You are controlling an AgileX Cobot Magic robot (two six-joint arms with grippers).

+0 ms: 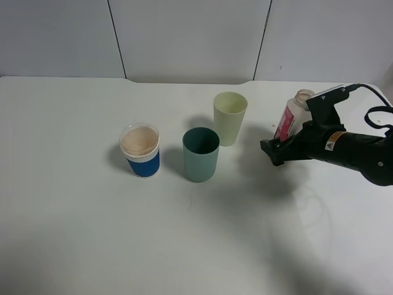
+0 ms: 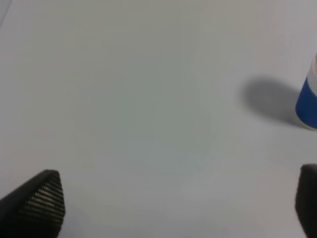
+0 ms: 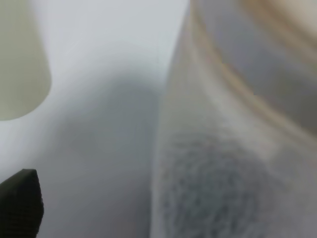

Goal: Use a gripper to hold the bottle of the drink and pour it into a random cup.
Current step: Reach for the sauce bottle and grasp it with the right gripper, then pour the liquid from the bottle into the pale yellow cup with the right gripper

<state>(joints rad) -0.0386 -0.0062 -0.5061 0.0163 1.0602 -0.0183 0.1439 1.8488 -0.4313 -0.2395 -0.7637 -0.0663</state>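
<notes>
The bottle [image 1: 291,120] should let any drink inside flow out freely when I tilt it to pour, because the wide neck [image 1: 304,96] is open.
The bottle [image 1: 287,118], translucent with a red-pink label and an open neck, stands at the right of the table. My right gripper [image 1: 276,149] reaches around it from the right, jaws apart. In the right wrist view the bottle [image 3: 233,139] fills the frame very close, and one black fingertip [image 3: 20,203] stands apart from it, with a gap between. The other finger is hidden. I cannot make out the drink in the bottle. The pale yellow-green cup [image 1: 229,117] stands upright to the bottle's left and also shows in the right wrist view [image 3: 20,59]. My left gripper [image 2: 178,208] is open and empty over bare table.
A teal-green cup [image 1: 201,153] stands in front of the pale cup. A blue-and-white cup [image 1: 140,150] with pale brownish contents stands further left; its side shows in the left wrist view [image 2: 308,99]. The white table [image 1: 92,233] runs back to a grey wall.
</notes>
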